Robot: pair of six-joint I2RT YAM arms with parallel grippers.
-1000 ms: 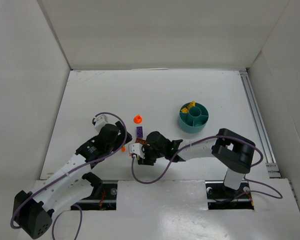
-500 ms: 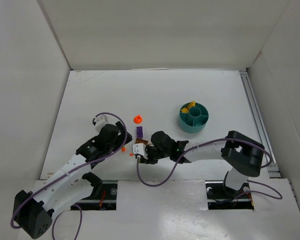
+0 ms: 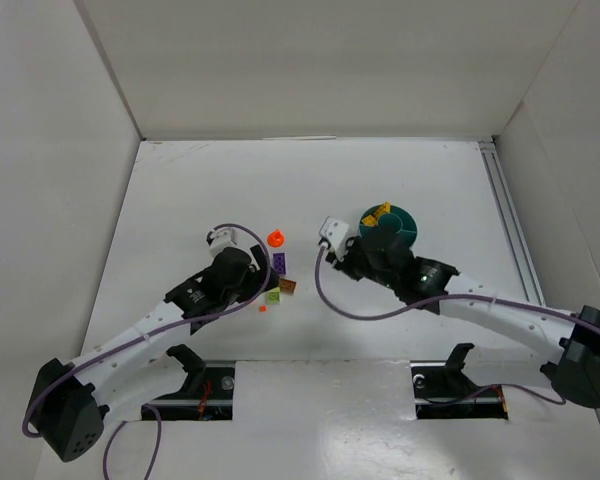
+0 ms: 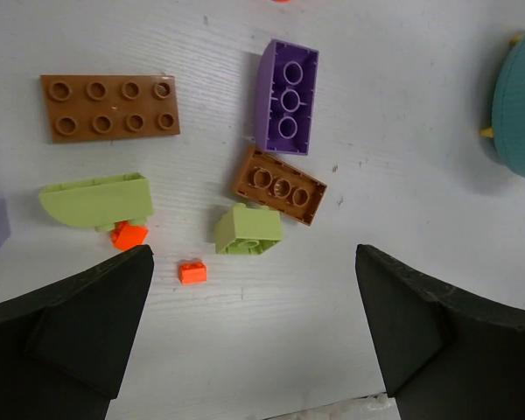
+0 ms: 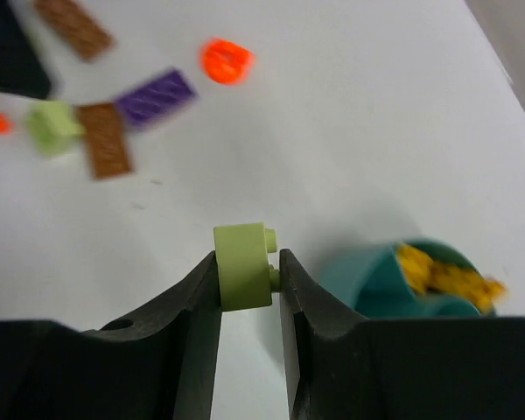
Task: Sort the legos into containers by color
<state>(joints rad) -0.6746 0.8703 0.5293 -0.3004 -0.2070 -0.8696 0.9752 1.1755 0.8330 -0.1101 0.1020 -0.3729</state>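
Observation:
I should keep moving the lime green lego with my right gripper to the next wedge (image 3: 405,218) and let go of it there, because that wedge is empty and the yellow legos (image 3: 382,210) are in their own wedge.
My right gripper (image 5: 248,262) is shut on a lime green lego (image 5: 241,273) and holds it above the table just left of the teal tub (image 5: 372,280). Yellow legos (image 5: 446,276) lie in one wedge of the tub. In the top view the right gripper (image 3: 373,246) covers the tub's near left rim (image 3: 404,222). My left gripper (image 4: 254,262) is open and empty, low over the loose pile: a lime brick (image 4: 248,229), a brown brick (image 4: 278,184), a purple brick (image 4: 289,96), a brown plate (image 4: 109,107), a lime curved piece (image 4: 96,199) and tiny red-orange bits (image 4: 192,272).
A red-orange round piece (image 3: 275,238) sits beyond the pile. The pile (image 3: 279,280) lies between the two arms. White walls close in the table on three sides, and a rail (image 3: 515,250) runs along the right edge.
My right arm has swung from the pile up and right to the tub with the lime lego in its jaws. My left gripper has moved right, over the pile.

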